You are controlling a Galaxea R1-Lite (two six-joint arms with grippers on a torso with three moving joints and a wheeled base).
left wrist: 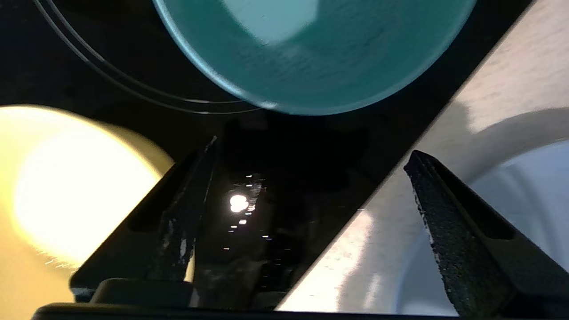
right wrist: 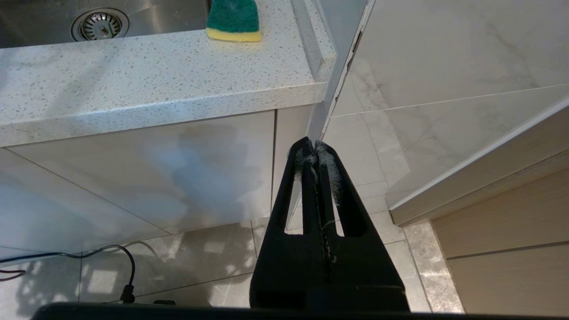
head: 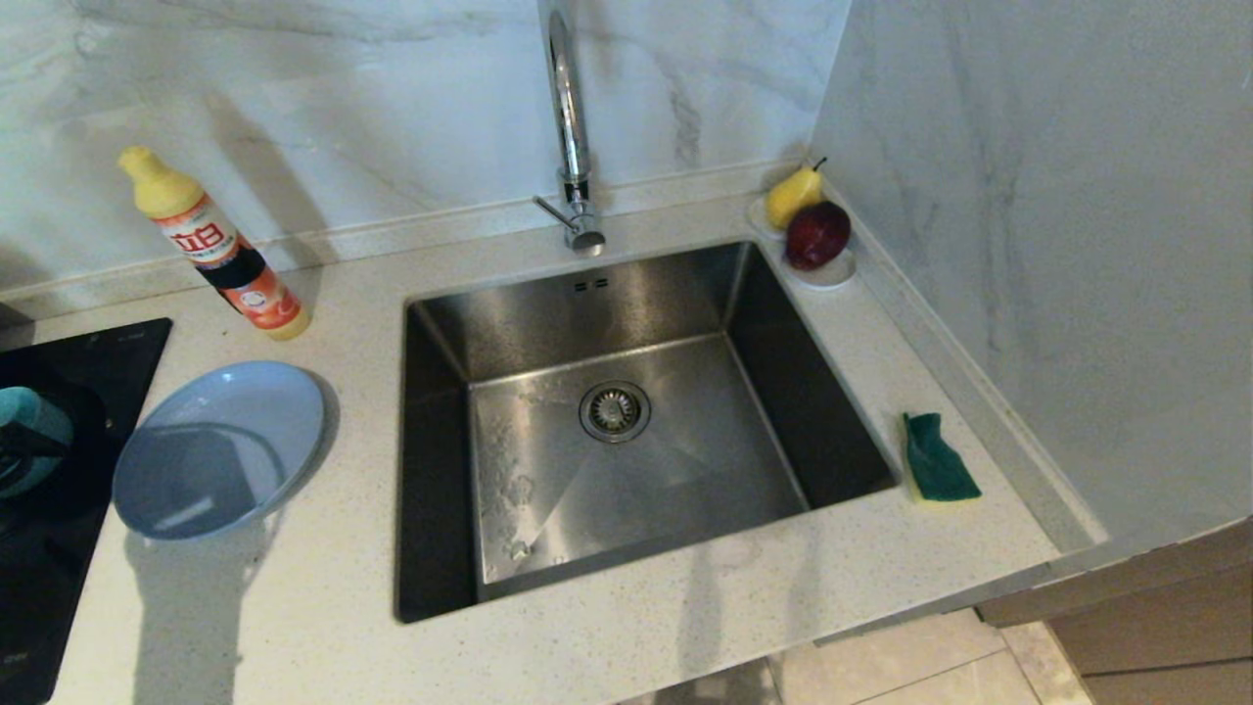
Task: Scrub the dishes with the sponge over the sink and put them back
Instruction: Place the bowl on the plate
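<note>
My gripper will carry the bowl, and I expect a little foam to stay inside, because jagged specks (left wrist: 56,260) line the edge of the bright patch in the yellow bowl (left wrist: 80,192).
The grey-blue plate (head: 220,448) lies on the counter left of the sink (head: 626,421). The teal-blue bowl (head: 29,441) sits on the black hob at the far left edge. In the left wrist view my left gripper (left wrist: 311,149) stands open and empty above the hob's edge, apart from all three dishes: teal bowl (left wrist: 311,53), yellow bowl (left wrist: 66,186), plate (left wrist: 524,186). The sponge (head: 938,460) lies green side up on the counter right of the sink. My right gripper (right wrist: 314,144) hangs shut in front of the counter's edge, higher than its top; the sponge (right wrist: 233,20) shows beyond it.
A dish-soap bottle (head: 215,245) stands behind the plate. The chrome tap (head: 571,127) rises behind the basin. A white dish (head: 827,274) with a pear and a red apple sits at the back right corner. Marble wall closes the right side. The black hob (head: 59,548) covers the left.
</note>
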